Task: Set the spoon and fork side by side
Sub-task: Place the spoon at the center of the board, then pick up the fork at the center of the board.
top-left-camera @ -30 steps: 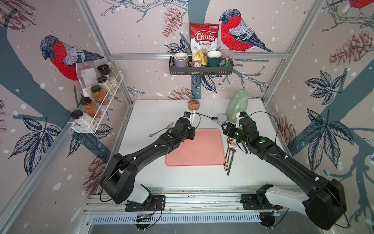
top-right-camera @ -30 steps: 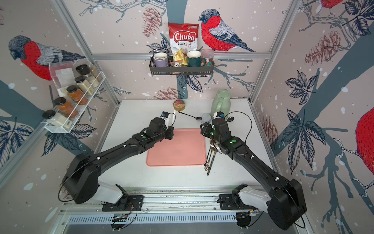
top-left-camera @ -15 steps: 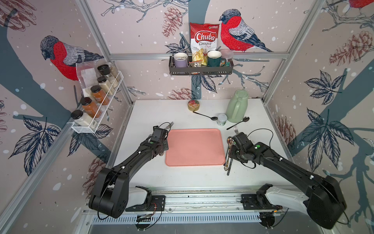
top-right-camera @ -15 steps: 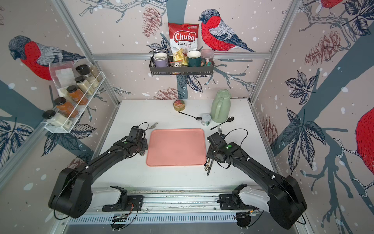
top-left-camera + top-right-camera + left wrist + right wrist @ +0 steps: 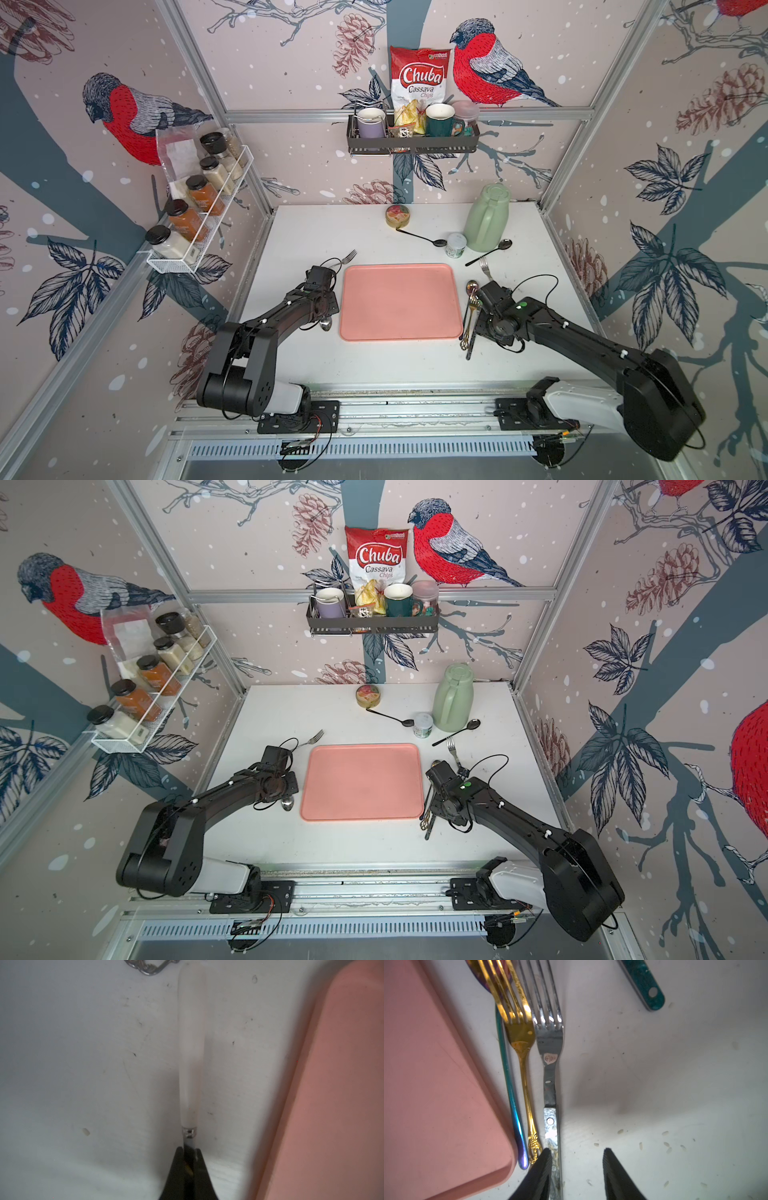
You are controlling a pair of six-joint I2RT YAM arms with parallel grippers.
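Next, my right gripper should close on the mottled fork (image 5: 470, 348) and carry it over the pink tray (image 5: 362, 305), because the fork still lies on the table beside the tray.
My left gripper (image 5: 189, 1149) is shut on the thin neck of a white-handled spoon (image 5: 191, 1053), low over the white table just left of the pink tray (image 5: 399, 301). The spoon's bowl (image 5: 326, 324) shows in front of the left wrist in both top views. My right gripper (image 5: 577, 1150) is open over the table right of the tray. A silver fork (image 5: 549, 1043) with a mottled handle lies between its fingers, close against one of them. A gold fork (image 5: 521, 1034) and an iridescent spoon (image 5: 508, 1076) lie alongside it, next to the tray's edge.
An ornate silver fork (image 5: 348, 258) lies beyond the left wrist. A teal-handled fork (image 5: 484, 266) lies beyond the right gripper. At the back stand a green jug (image 5: 487, 218), a small white tub (image 5: 456, 245), a round tin (image 5: 398, 216) and two black spoons (image 5: 419, 237).
The left arm has drawn back from the far middle of the table to the tray's left side, carrying the spoon. The right arm has come nearer along the cutlery, its jaws narrowing.
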